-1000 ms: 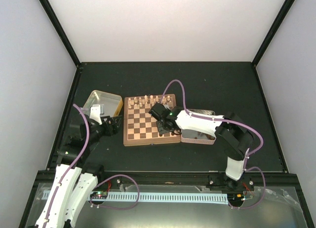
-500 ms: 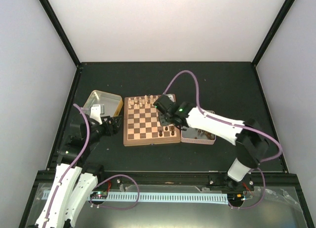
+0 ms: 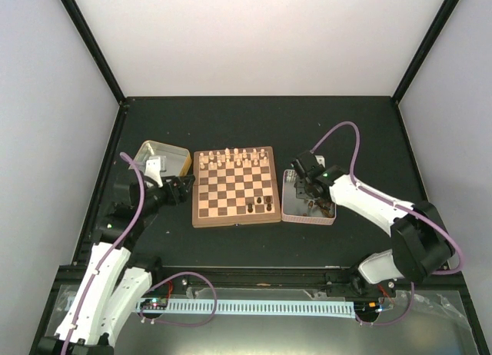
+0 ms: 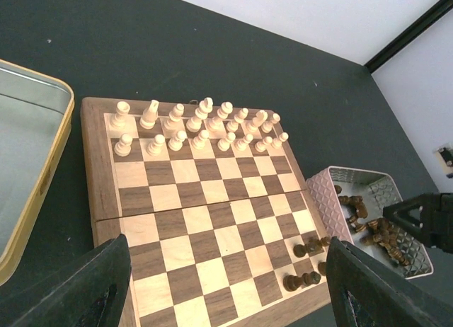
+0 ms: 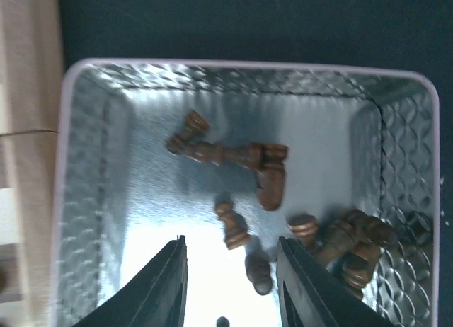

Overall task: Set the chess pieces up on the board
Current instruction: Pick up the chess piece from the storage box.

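The dark knight's head (image 5: 271,192) lies clear with its sides facing the open fingers, so the robot's right gripper should keep going toward the tin's far side (image 5: 244,81) and close on the head.
The board (image 3: 223,194) lies at mid-table, with pale pieces (image 3: 231,158) filling its two far rows. Four dark chess pieces (image 3: 266,205) stand at its near right corner, also in the left wrist view (image 4: 304,248). More dark chess pieces (image 5: 263,173) lie loose in the pink-rimmed tin (image 3: 307,220) right of the board. My right gripper (image 3: 307,187) hovers over that tin, open (image 5: 230,270), above a lying piece (image 5: 232,226) and holding nothing. My left gripper (image 3: 183,190) waits open at the board's left edge (image 4: 226,299), empty.
A gold-rimmed tin (image 3: 183,161) sits left of the board, its rim (image 4: 65,122) close to my left gripper. The pink tin's wall (image 5: 78,199) touches the board's right edge. White walls edge the table on three sides.
My right gripper has moved from the board's near right corner to over the pink tin and has opened. The left arm has barely shifted.
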